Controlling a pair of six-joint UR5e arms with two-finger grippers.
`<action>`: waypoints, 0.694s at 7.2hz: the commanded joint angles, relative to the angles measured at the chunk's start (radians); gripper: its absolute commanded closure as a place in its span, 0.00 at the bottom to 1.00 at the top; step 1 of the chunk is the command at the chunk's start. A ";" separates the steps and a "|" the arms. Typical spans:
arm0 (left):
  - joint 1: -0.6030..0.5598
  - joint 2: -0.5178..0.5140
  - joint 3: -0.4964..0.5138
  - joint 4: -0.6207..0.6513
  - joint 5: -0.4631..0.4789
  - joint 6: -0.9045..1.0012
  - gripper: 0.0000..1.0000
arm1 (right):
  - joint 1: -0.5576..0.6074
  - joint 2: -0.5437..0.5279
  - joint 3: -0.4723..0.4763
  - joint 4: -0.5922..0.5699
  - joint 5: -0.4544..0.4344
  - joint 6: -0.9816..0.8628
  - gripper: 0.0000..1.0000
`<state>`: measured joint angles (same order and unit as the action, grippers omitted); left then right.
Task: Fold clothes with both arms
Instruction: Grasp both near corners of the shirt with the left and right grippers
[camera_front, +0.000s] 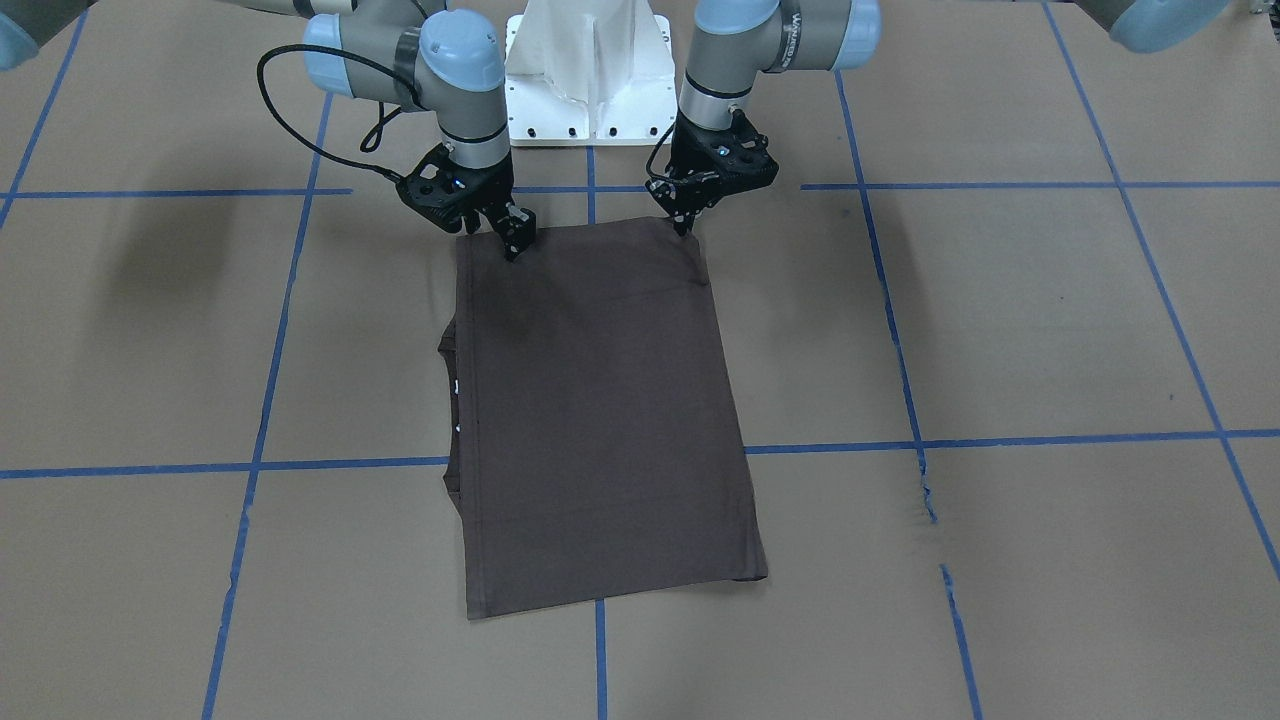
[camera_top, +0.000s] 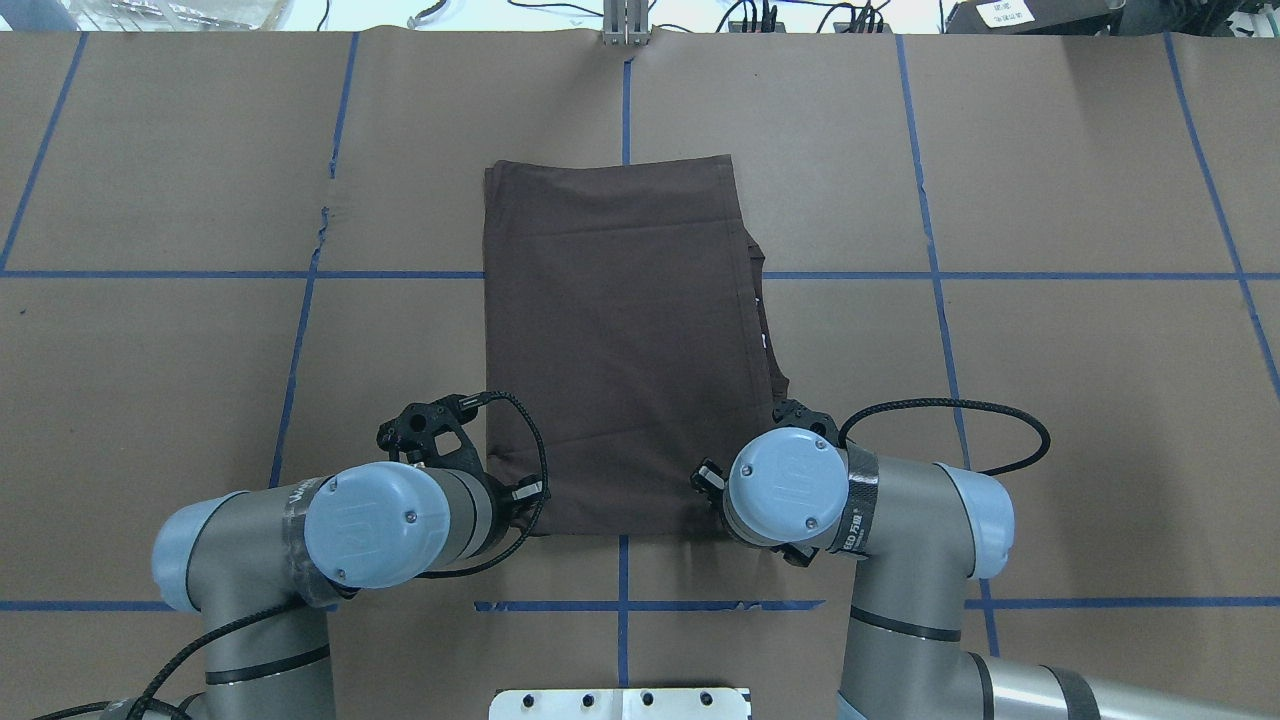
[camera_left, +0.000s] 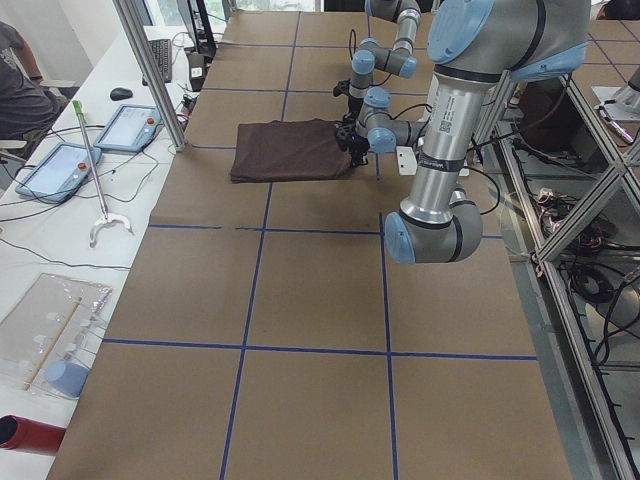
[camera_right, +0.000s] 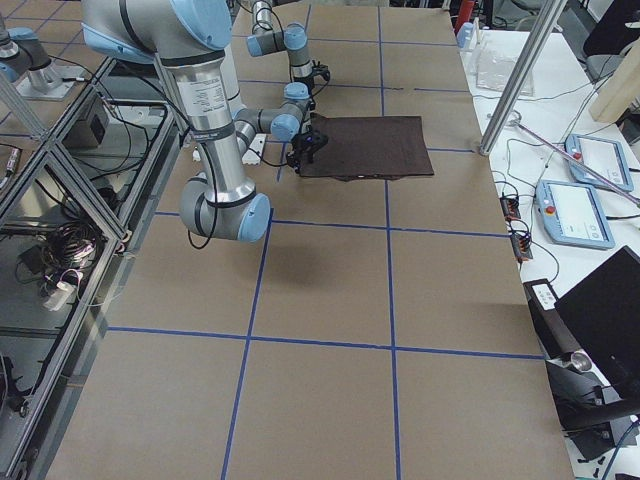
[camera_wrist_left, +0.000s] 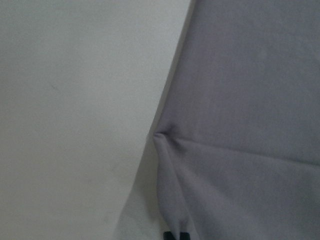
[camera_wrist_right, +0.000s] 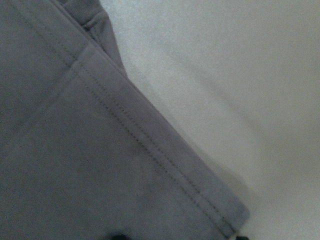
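I should move my open right gripper inward along the T-shirt's near edge (camera_wrist_right: 177, 235) before it pinches the T-shirt, because it reaches out to the tip of the T-shirt's hemmed corner (camera_wrist_right: 239, 216).
The dark brown-grey T-shirt (camera_front: 600, 400) lies folded into a flat rectangle on the brown table (camera_top: 150, 350). Its collar and white tags (camera_top: 762, 340) stick out on my right side. My left gripper (camera_front: 688, 225) is at the shirt's near left corner. In the left wrist view it (camera_wrist_left: 175, 235) is shut on a puckered fold of the shirt's edge (camera_wrist_left: 165, 165). My right gripper (camera_front: 515, 245) is at the near right corner. In the right wrist view its tips (camera_wrist_right: 179, 237) stand wide apart around the hemmed corner (camera_wrist_right: 220, 210), so it is open.
The white pedestal base (camera_front: 588, 70) stands just behind the shirt's near edge. Blue tape lines (camera_top: 300, 340) mark a grid on the table. A side bench with tablets (camera_left: 60, 170) and a metal post (camera_left: 150, 70) border the far edge.
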<state>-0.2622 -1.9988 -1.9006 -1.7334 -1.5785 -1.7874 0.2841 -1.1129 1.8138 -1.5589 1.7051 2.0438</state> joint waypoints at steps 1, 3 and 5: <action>0.000 0.000 0.000 0.002 0.000 -0.001 1.00 | 0.003 -0.001 0.019 -0.001 0.017 -0.001 1.00; -0.005 -0.002 0.000 0.002 0.000 0.000 1.00 | 0.013 -0.001 0.030 -0.001 0.025 -0.002 1.00; -0.005 -0.002 0.000 0.002 0.000 -0.001 1.00 | 0.026 0.005 0.030 0.002 0.028 -0.004 1.00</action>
<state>-0.2664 -2.0000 -1.9006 -1.7319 -1.5785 -1.7874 0.3024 -1.1115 1.8430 -1.5587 1.7308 2.0408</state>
